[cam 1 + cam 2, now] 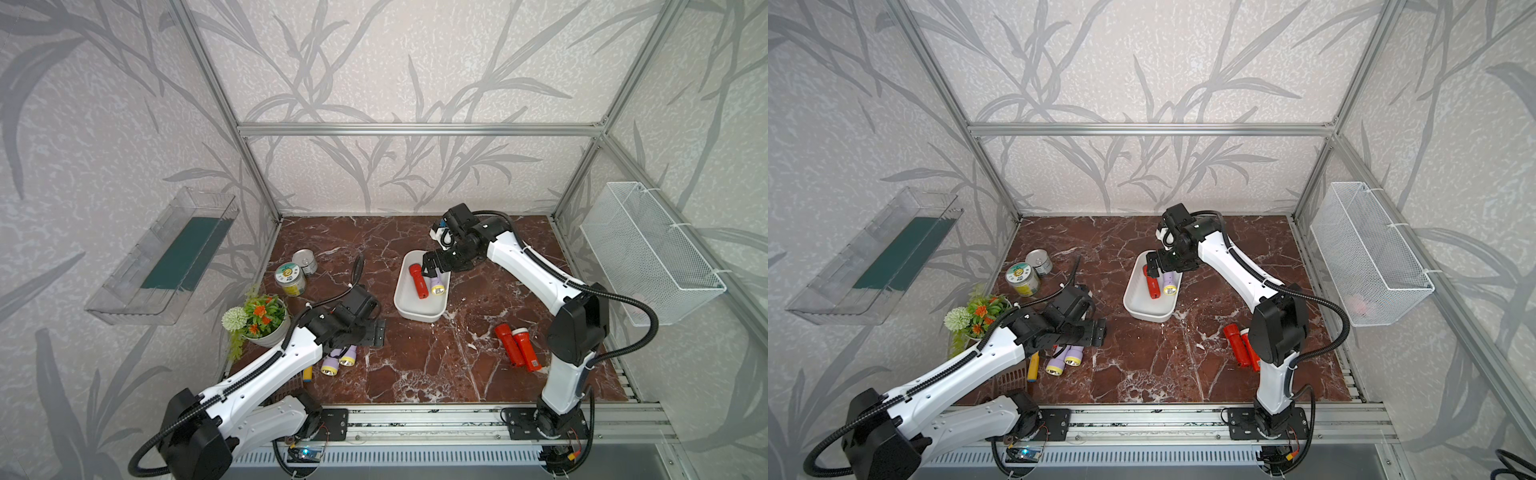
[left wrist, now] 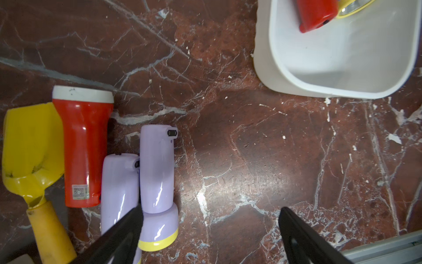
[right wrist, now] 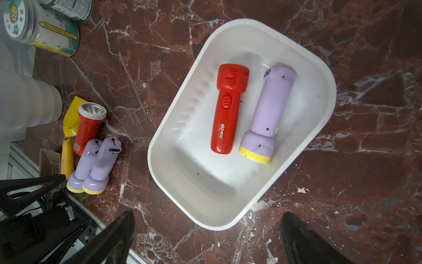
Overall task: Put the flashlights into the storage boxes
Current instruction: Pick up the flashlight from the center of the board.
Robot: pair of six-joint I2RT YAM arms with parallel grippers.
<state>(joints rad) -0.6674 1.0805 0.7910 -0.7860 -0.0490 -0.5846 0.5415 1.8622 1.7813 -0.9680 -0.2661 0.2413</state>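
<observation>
The white storage box [image 1: 424,289] has my right gripper hovering over it, so my right gripper should move out of the way before my left gripper brings in the lavender flashlight [image 2: 157,176] nearest the box.
The white storage box [image 1: 417,311] [image 1: 1148,311] [image 3: 205,182] stands mid-table. A red flashlight [image 1: 417,282] [image 3: 228,109] and a lavender one [image 1: 437,286] [image 3: 269,109] lie side by side in it. My right gripper [image 1: 430,270] [image 3: 207,214] hovers open over its far end, holding nothing. Two lavender flashlights [image 1: 338,359] [image 2: 156,169] and a red one [image 2: 84,146] lie near the front left. My left gripper [image 1: 365,332] [image 2: 211,208] hangs open just above them, with bare table between its fingers. Two more red flashlights [image 1: 517,345] [image 1: 1239,345] lie at the front right.
A yellow spatula [image 2: 32,146] lies against the left red flashlight. Two cans [image 1: 291,278] and a flower pot [image 1: 266,320] stand at the left. A clear bin [image 1: 166,257] hangs on the left wall, a wire basket [image 1: 648,249] on the right.
</observation>
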